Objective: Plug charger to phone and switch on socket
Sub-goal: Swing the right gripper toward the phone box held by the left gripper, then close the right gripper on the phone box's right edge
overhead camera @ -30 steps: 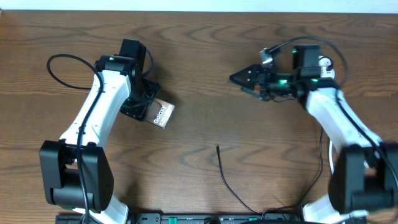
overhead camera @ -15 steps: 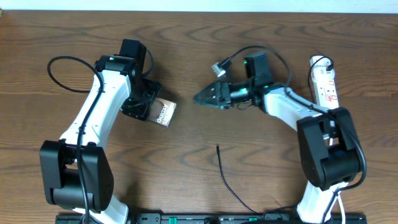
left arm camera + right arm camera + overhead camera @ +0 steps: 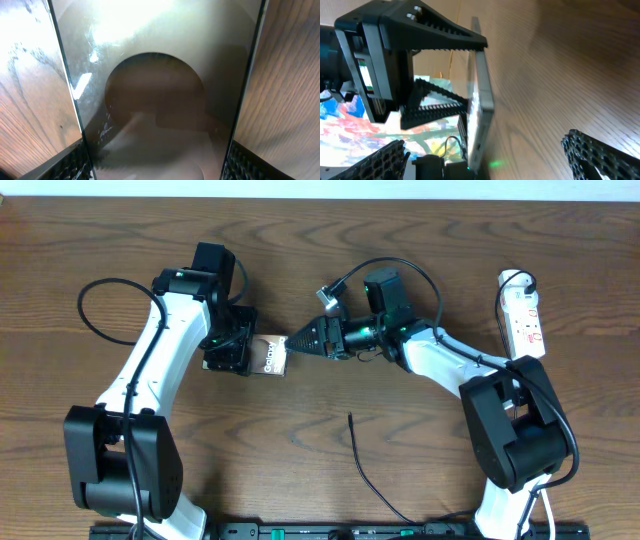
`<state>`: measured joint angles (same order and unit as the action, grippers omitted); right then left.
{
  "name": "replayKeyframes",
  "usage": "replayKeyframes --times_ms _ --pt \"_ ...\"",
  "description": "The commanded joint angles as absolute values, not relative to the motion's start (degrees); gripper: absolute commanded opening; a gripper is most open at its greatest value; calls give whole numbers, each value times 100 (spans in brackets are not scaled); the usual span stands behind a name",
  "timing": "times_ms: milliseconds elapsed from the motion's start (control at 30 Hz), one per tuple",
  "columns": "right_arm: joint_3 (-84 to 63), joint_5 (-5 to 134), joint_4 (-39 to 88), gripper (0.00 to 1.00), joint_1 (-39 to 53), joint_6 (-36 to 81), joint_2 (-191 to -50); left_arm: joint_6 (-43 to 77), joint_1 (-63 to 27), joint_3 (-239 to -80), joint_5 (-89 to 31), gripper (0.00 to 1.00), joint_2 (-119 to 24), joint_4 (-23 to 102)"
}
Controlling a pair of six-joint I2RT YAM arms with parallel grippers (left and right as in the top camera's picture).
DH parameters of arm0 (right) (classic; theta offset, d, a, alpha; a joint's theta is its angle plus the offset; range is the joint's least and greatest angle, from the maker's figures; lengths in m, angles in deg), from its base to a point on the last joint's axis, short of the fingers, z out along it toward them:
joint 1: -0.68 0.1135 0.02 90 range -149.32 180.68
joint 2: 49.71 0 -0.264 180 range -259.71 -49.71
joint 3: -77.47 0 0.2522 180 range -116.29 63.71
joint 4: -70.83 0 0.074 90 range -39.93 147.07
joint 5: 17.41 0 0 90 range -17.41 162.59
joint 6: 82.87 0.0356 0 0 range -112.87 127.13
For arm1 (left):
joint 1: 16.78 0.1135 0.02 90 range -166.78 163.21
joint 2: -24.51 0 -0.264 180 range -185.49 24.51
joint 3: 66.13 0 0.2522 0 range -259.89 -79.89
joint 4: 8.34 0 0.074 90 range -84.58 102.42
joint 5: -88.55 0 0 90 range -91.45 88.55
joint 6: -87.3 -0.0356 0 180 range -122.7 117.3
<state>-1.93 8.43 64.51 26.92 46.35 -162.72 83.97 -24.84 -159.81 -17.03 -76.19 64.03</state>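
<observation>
The phone's loose end [image 3: 277,355] is edge-on between my right gripper's open fingers and away from my left gripper. I keep going in until those fingers grip the phone's edge [image 3: 482,107].
My left gripper [image 3: 250,351] is shut on the phone [image 3: 271,357], a dark slab with white lettering, held off the table left of centre with its free end pointing right. In the left wrist view the phone [image 3: 155,75] fills the frame between the two fingers [image 3: 67,164]. My right gripper [image 3: 292,343] is open, with its tips right at the phone's free end. The right wrist view shows the phone [image 3: 482,107] edge-on between the spread fingers [image 3: 600,155]. The black cord [image 3: 366,472] lies on the table near the front, its tip pointing up-table. The socket [image 3: 526,315] lies at the far right.
A black cord curls at the socket [image 3: 513,278]'s far end. A black wire of the left arm [image 3: 95,305] loops over the table at the left. The table's front edge carries a black rail [image 3: 330,531].
My right arm has swung left from beside the socket across the table to the phone's end. My left gripper has turned the phone to point right.
</observation>
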Motion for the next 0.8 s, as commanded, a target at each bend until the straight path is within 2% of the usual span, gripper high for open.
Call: replayKeyframes --times_ms 0,300,633,767 --pt "-270 957 6648 99 2874 5015 -16298 8646 -2493 -16149 -1948 7 -7445 6429" --pt "-270 1387 6825 99 3215 5374 -16298 8753 -2501 -16149 -2387 7 -7445 6341" --pt "-270 1894 6875 99 3479 6466 -16298 8922 -2652 -16149 -2522 7 -7445 6265" --pt "-270 1894 6910 95 3492 6949 -16298 8979 -2689 -16149 -2522 7 -7445 6197"
